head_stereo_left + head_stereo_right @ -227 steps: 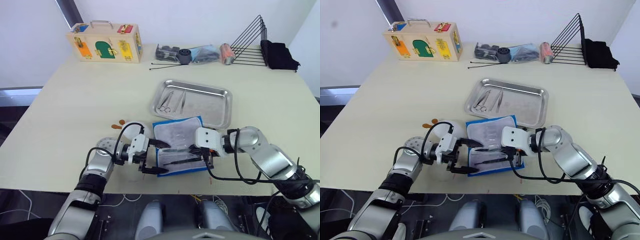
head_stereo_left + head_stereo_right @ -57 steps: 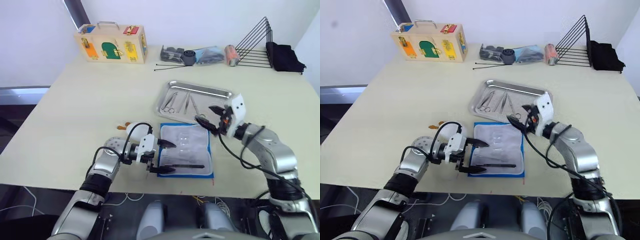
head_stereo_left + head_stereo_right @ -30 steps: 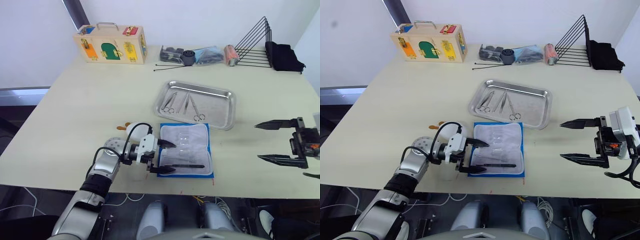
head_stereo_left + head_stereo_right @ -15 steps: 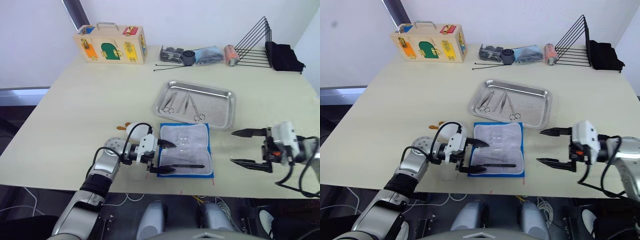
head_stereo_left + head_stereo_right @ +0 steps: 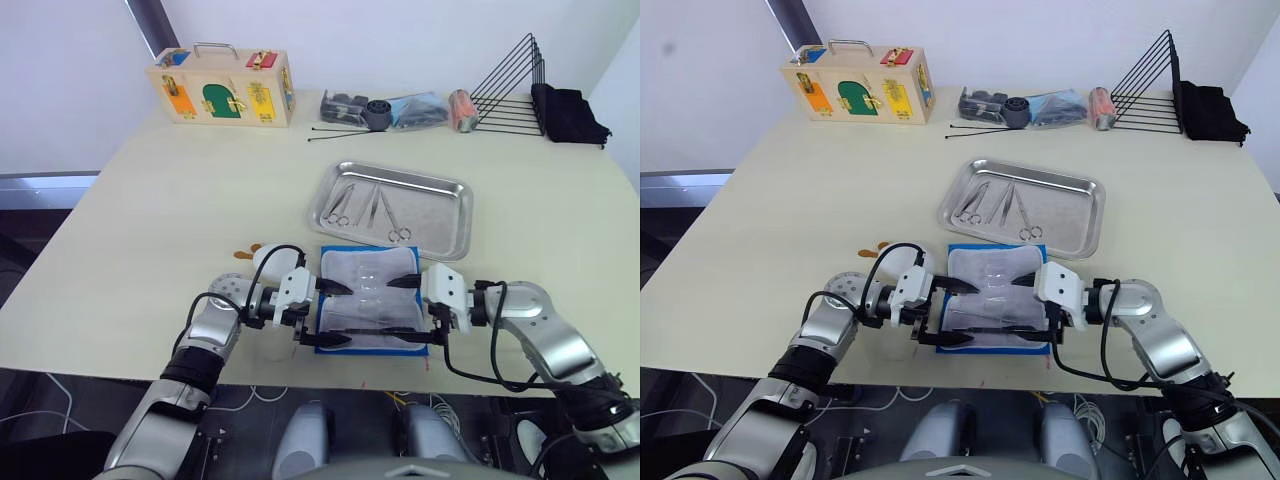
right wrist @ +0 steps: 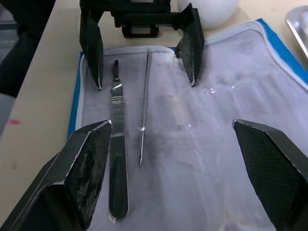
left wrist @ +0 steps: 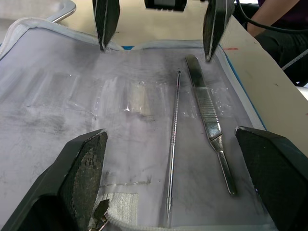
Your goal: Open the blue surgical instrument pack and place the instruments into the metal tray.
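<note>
The thin probe [image 6: 144,108] is kept apart from the flat silver instrument by a gap of lining [image 6: 132,113], so the probe should come away by itself when I lift it.
The blue surgical instrument pack [image 5: 368,300] lies open near the table's front edge, pale lining up. On the lining rest a flat silver instrument [image 7: 209,120] and a thin probe [image 7: 172,144], side by side. My left gripper [image 5: 338,314] stands open at the pack's left edge. My right gripper [image 5: 400,308] stands open at the right edge, facing the left one. Both grippers straddle the two instruments and hold nothing. The metal tray [image 5: 440,232] sits just beyond the pack, with several instruments [image 5: 370,207] in its left half.
A white round object with brown parts at one end [image 5: 265,262] lies beside my left arm. Along the back stand a wooden latch box [image 5: 220,87], a black wire rack [image 5: 505,85], black cloth [image 5: 570,112], small clutter [image 5: 385,108] and thin black rods [image 5: 335,133]. The table's front edge is close in front of the pack.
My right gripper swung in from the table's right side to the pack's right edge, staying open. The left gripper and the pack have not moved.
</note>
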